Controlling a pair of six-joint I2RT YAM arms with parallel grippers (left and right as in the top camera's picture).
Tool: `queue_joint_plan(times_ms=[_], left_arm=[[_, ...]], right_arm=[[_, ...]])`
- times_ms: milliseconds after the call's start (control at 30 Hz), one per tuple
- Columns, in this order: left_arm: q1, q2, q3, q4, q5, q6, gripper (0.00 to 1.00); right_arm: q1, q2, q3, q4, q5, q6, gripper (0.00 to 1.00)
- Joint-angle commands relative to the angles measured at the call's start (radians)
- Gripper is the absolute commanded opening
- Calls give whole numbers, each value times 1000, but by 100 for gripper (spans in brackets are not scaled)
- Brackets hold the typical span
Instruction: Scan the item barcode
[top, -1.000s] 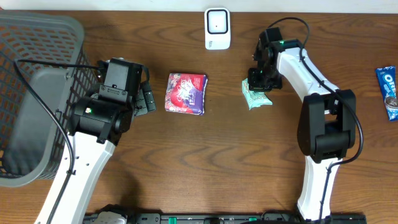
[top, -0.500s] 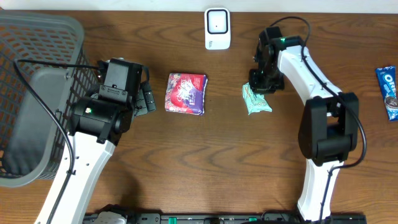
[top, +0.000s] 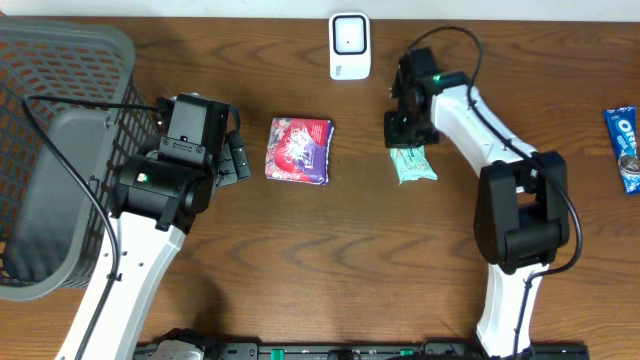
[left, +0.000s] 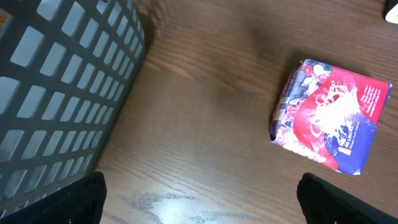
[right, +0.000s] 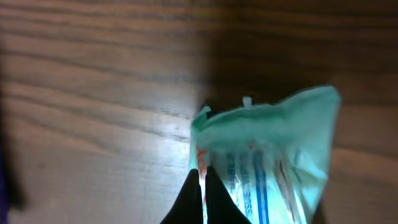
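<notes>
The green packet's thin edge is at my closed right gripper. Next, I open my fingers, come at the packet low from its long side and pinch more of it before I scan it.
A mint-green snack packet lies flat on the wooden table right of centre. My right gripper is over its far end. In the right wrist view the gripper is shut above the green packet, not holding it. The white barcode scanner stands at the table's back edge, left of this arm. A red and purple packet lies in the middle. My left gripper hangs open beside it, its fingers wide apart over bare wood, with the red packet ahead to the right.
A grey mesh basket fills the left side of the table, and its wall is close to the left gripper. A blue Oreo packet lies at the far right edge.
My right gripper has shifted left and toward the scanner, opening slightly and shutting again. The green packet has slid slightly toward the front. The left arm has stayed still.
</notes>
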Motion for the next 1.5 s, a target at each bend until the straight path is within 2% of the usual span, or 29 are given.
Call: queue_joint_plan(times_ms=[0, 167, 333, 400, 433, 633, 833, 1100, 1367, 1467], left_arm=[[4, 3, -2, -3, -13, -5, 98], [4, 3, -2, -3, -13, -5, 98], [4, 3, -2, -3, -13, -5, 98], [4, 3, -2, -3, -13, -5, 98], [4, 3, -2, -3, -13, -5, 98], [4, 3, -2, -3, -13, -5, 98], [4, 3, -2, -3, -13, -5, 98], [4, 3, -2, -4, -13, -5, 98], [4, 3, -2, -3, -13, -5, 98], [4, 3, -2, -3, -13, -5, 98]], right_arm=[[-1, -16, -83, 69, 32, 19, 1], [-7, -33, -63, 19, 33, 1, 4], [-29, -94, 52, -163, 37, -1, 11], [-31, -115, 74, -219, 44, -1, 16], [-31, -133, 77, -254, 47, -17, 23], [-31, -137, 63, -401, 119, -34, 21], [-31, -135, -29, -346, 130, -34, 18], [-27, -135, -220, -142, 133, -6, 17], [-17, -137, -172, -119, -50, -4, 20], [-18, -137, -90, -151, -58, -4, 26]])
